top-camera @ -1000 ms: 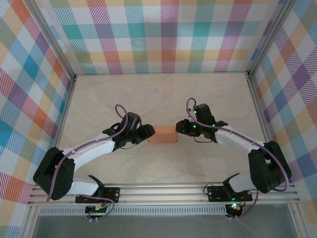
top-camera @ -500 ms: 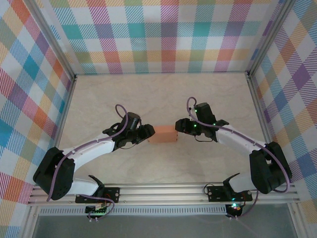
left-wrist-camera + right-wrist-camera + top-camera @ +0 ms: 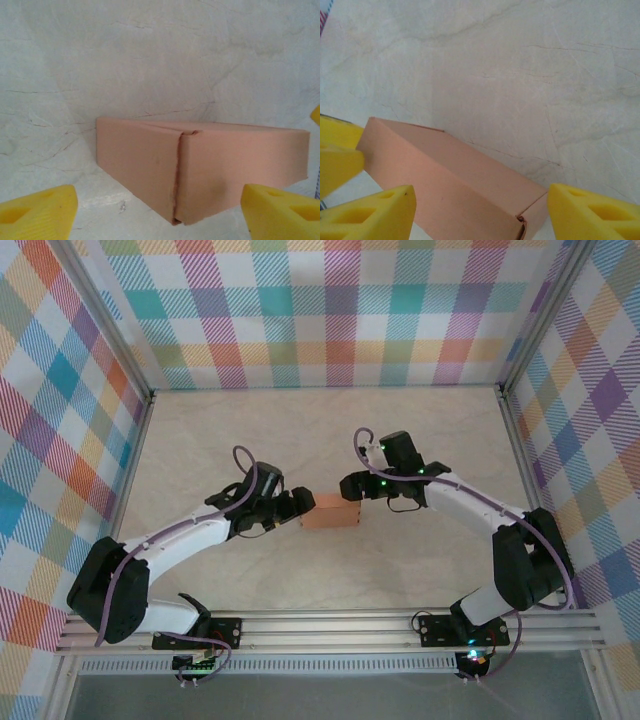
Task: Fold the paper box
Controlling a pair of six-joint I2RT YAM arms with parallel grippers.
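Observation:
The paper box (image 3: 447, 172) lies at a slant under my right gripper's open fingers. My right gripper should turn to line up with the box before closing across its near end (image 3: 354, 514).
The paper box (image 3: 332, 512) is a small closed salmon-orange rectangular box lying flat on the pale marble-patterned table (image 3: 330, 430). My left gripper (image 3: 301, 506) is open at the box's left end, its yellow fingertips (image 3: 37, 210) spread wide of the box (image 3: 200, 170) without touching it. A vertical seam shows on the box's near corner. My right gripper (image 3: 350, 485) is open above the box's far right corner. In the right wrist view the box (image 3: 455, 190) lies below and between its yellow fingertips (image 3: 595, 212), apart from both.
Plaid walls (image 3: 60, 440) close in the table on the left, back and right. An aluminium rail (image 3: 330, 625) with the arm bases runs along the near edge. Open tabletop lies behind and in front of the box.
Both grippers have opened wider. The right gripper has moved left and slightly back, over the box's far right corner. The box has stayed in place.

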